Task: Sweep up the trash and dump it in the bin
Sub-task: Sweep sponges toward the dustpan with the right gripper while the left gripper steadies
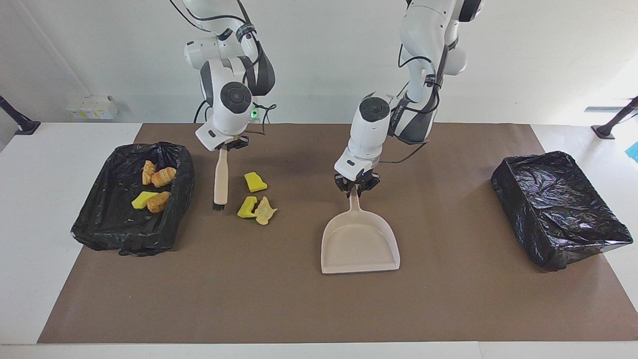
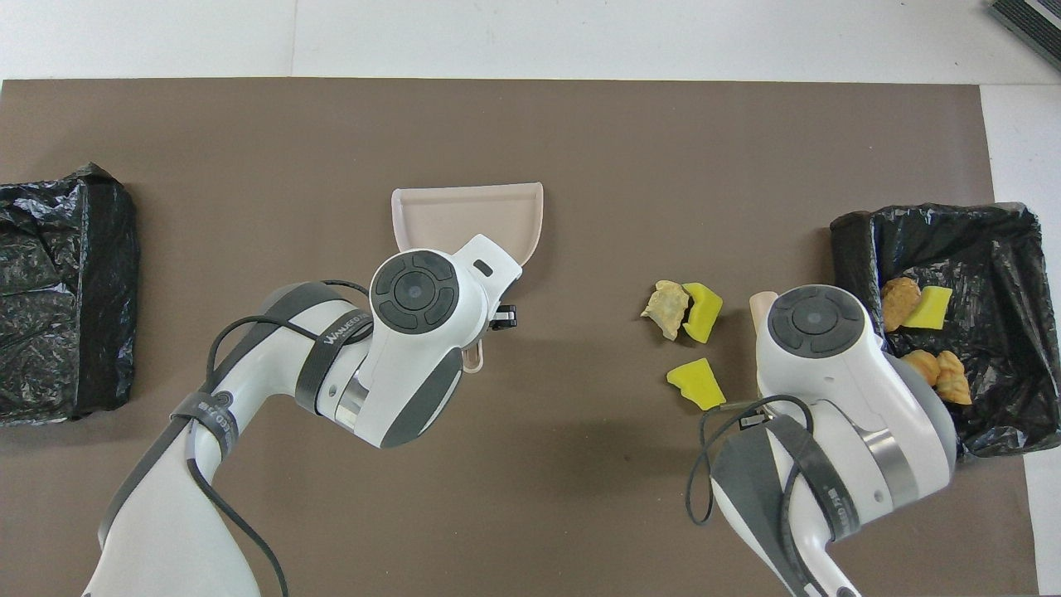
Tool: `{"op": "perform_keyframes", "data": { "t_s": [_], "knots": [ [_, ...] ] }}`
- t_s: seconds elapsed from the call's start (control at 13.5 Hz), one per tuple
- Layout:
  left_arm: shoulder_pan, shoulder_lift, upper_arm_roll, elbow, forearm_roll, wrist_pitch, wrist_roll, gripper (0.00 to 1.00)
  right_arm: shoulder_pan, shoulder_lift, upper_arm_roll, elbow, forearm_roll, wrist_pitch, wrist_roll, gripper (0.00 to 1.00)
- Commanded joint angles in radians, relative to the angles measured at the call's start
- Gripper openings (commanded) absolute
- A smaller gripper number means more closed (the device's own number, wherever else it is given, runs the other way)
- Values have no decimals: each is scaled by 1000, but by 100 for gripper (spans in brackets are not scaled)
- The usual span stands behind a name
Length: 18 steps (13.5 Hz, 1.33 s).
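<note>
The dustpan's open edge points away from the trash. My left gripper should turn that edge toward the trash while my right gripper sweeps inward.
My right gripper is shut on the top of the beige brush. The brush hangs bristles down between the bin at the right arm's end and three loose pieces of trash on the mat: a yellow chunk, another yellow chunk and a tan scrap. Several more scraps lie inside that bin. My left gripper is shut on the handle of the beige dustpan, which lies flat mid-table. In the overhead view my wrists hide both grippers; the dustpan and trash show.
A second bin lined with a black bag stands at the left arm's end of the table, with nothing showing inside. Brown mat covers the table between the two bins.
</note>
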Motion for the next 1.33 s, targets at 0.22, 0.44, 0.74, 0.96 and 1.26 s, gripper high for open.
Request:
{"op": "perform_keyframes", "data": {
  "t_s": [0.22,0.44,0.74,0.96,1.26],
  "knots": [
    [54,-54,25,-27,15,-50,34,0,34,33,9,-76,100,160,-16,0],
    [114,-94,27,-21,17,-111,300,0,86,75,9,-53,258,215,-17,0],
    [211,-121,27,-20,-3,-207,780,0,160,86,10,-19,420,229,-20,0],
    [240,-131,27,-23,0,-278,1116,0,208,103,10,52,492,213,58,0],
    [242,-144,27,-35,50,-327,1446,0,191,53,0,119,228,27,52,0]
  ]
}}
